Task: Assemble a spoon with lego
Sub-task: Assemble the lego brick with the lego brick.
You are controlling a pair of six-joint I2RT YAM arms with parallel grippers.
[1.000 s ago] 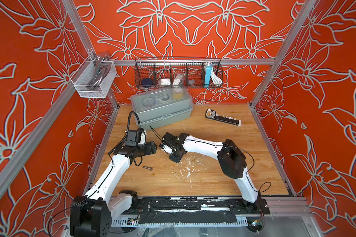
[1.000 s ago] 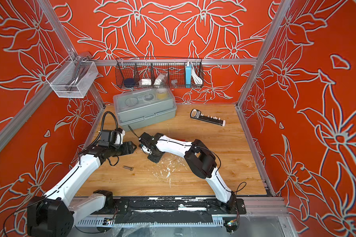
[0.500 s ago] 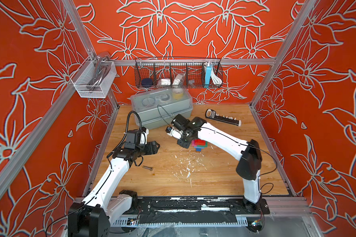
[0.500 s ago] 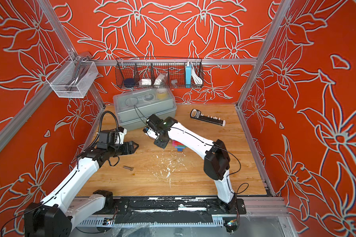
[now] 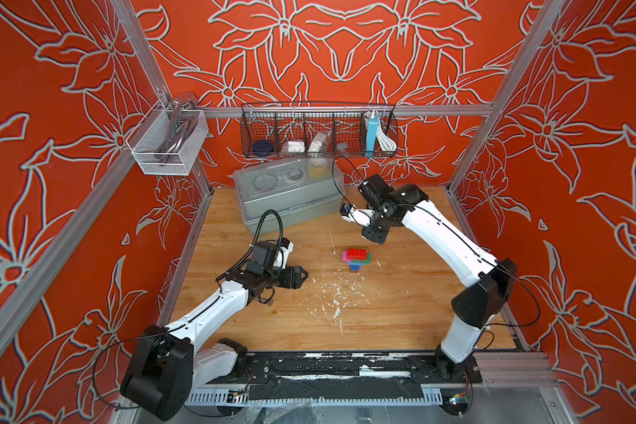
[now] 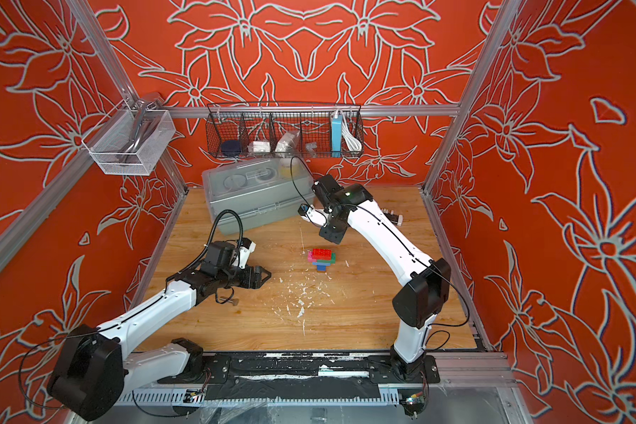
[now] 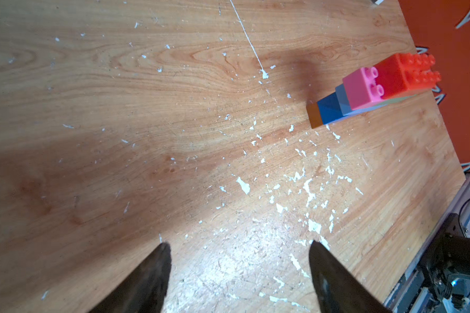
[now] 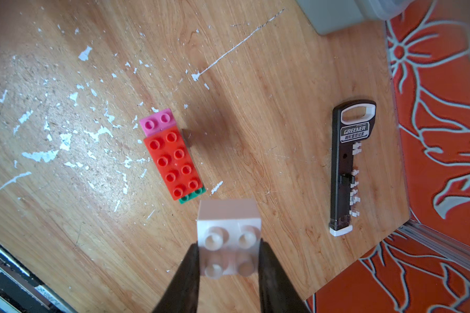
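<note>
I should turn the white brick [image 8: 228, 234] in my right gripper square over the red oblong's studs [image 8: 174, 163] before I lower it, because the brick hangs crooked to the red oblong.
The lego build [image 5: 357, 258] [image 6: 322, 258] stands upright on the wooden table, a stack with a red oblong on top, pink and green beneath, then blue and a brown end [image 7: 315, 116]. Nothing touches it. My right gripper [image 8: 228, 246] [image 5: 375, 235] is shut on a white square lego brick [image 8: 228, 216], studs toward the camera, hanging above the table just behind the lego build [image 8: 171, 160]. My left gripper [image 7: 238, 245] [image 5: 302, 277] [image 6: 265, 275] stands open and empty to the lego build's left, low over the table, and points at the lego build [image 7: 375, 89].
A grey metal bolt [image 6: 232, 301] lies under the left wrist. A grey toolbox [image 5: 291, 198] stands at the back. A long black object [image 8: 347, 168] lies at the back right. A wire basket [image 5: 318, 132] and a mesh bin [image 5: 166, 143] hang on the walls.
My right arm has swung from beside the left gripper toward the back right, uncovering the lego build. The left gripper has opened slightly wider and moved to the right and slightly down.
</note>
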